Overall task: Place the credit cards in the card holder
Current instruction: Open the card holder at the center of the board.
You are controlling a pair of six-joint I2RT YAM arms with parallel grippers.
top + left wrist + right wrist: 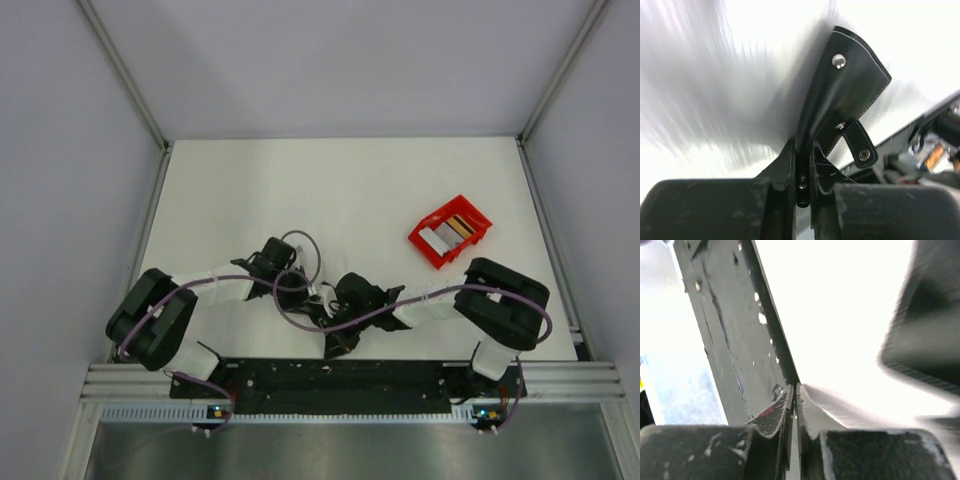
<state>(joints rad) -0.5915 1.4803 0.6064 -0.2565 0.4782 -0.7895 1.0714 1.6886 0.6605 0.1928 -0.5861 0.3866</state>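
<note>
The card holder [846, 82] stands tilted in my left gripper, so next I lay it flat and square it with both grippers before fetching the credit cards [448, 236].
The card holder [842, 95], a black leather fold-over wallet with metal snaps and a small tab, stands up from my left gripper [802, 150], which is shut on its lower edge. In the top view my left gripper [310, 295] is at the near middle of the table, and the holder cannot be told apart from the black fingers. My right gripper [793, 387] is shut with nothing seen between its fingers. It sits just right of the left one [340, 338], near the front rail. The credit cards [452, 231], dark, tan and pale, lie in the red tray.
The red shallow tray [474, 233] sits on the right of the white table, far from both grippers. A black rail [340, 375] runs along the near edge, close under the grippers. White walls enclose the table.
</note>
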